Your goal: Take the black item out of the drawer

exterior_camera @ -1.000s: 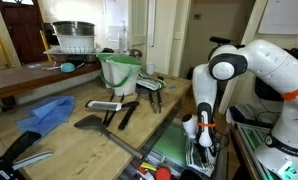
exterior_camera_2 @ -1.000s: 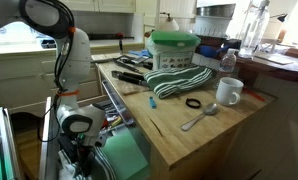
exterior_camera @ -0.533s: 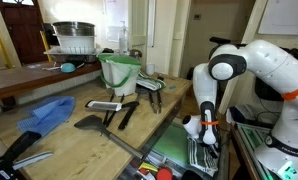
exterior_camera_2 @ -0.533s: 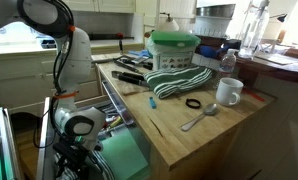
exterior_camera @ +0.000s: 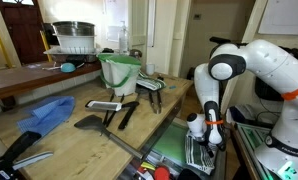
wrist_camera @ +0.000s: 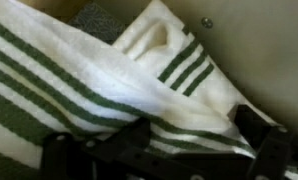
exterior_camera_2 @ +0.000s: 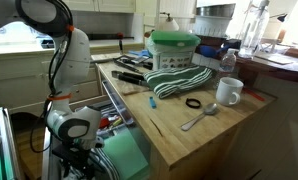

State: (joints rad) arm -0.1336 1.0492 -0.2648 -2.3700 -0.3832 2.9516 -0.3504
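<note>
The fingers of my open gripper have the green-and-white striped cloth point(wrist_camera: 94, 92) between them, so I should raise my gripper clear and come down over the black item next to the cloth.
The drawer point(exterior_camera: 169, 150) of the pale wooden counter stands pulled out, and its green inside shows in both exterior views point(exterior_camera_2: 124, 158). My gripper point(exterior_camera: 206, 140) is down in the drawer and also shows low in an exterior view point(exterior_camera_2: 81, 162). In the wrist view a green-and-white striped cloth point(wrist_camera: 99, 80) fills the picture. The gripper point(wrist_camera: 164, 142) is open, with its dark fingers point(wrist_camera: 261, 135) wide apart and the cloth lying between them. A dark textured patch point(wrist_camera: 94, 20) peeks out at the cloth's top edge. I cannot tell whether it is the black item.
On the counter stand a green bucket point(exterior_camera: 119, 70), long-handled black spatulas point(exterior_camera: 109, 112), a blue cloth point(exterior_camera: 49, 112), another striped cloth point(exterior_camera_2: 179, 80), a white mug point(exterior_camera_2: 227, 92) and a spoon point(exterior_camera_2: 199, 118). Small items lie along the drawer's edge point(exterior_camera_2: 111, 120).
The gripper has shifted a little along the drawer while staying low over the striped cloth. Nothing on the counter has moved.
</note>
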